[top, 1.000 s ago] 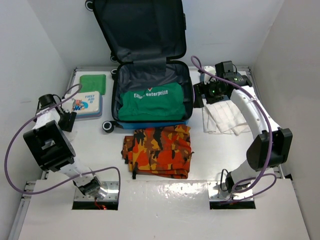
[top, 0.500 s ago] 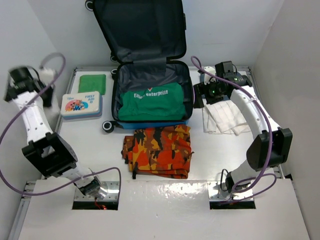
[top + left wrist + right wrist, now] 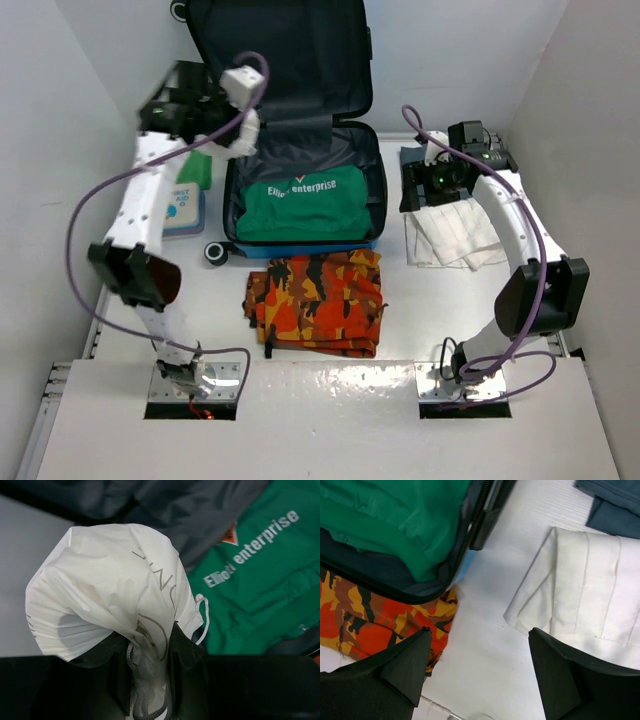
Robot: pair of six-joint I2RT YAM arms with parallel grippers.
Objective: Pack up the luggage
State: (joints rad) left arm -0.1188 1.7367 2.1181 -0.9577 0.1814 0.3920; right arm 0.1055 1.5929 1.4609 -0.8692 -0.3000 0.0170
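The dark space (image 3: 305, 150) behind the green shirt is free for the white bag. My left gripper keeps going to the case's rear corner (image 3: 274, 158) and lets go there.
The luggage (image 3: 300, 243) lies open at the back centre with its lid (image 3: 290, 60) leaning on the wall. A folded green shirt (image 3: 303, 205) lies inside it. My left gripper (image 3: 238, 125) hangs raised over the case's left rear corner. In the left wrist view that gripper (image 3: 145, 640) is shut on the gathered neck of a white drawstring bag (image 3: 110, 580), with the green shirt (image 3: 260, 580) below. My right gripper (image 3: 477, 632) stands open over bare table between the case's edge (image 3: 477, 520) and a folded white cloth (image 3: 590, 590).
An orange camouflage garment (image 3: 315, 300) lies in front of the case. A first-aid box (image 3: 183, 212) and a green cloth (image 3: 200, 170) sit left of it, partly behind my left arm. The white cloth (image 3: 455, 235) and a blue-grey cloth (image 3: 615, 500) lie on the right.
My left arm has swung up from the table's left edge near the first-aid box to over the case's left rear, with the white bag in its jaws. The right gripper shifted slightly right.
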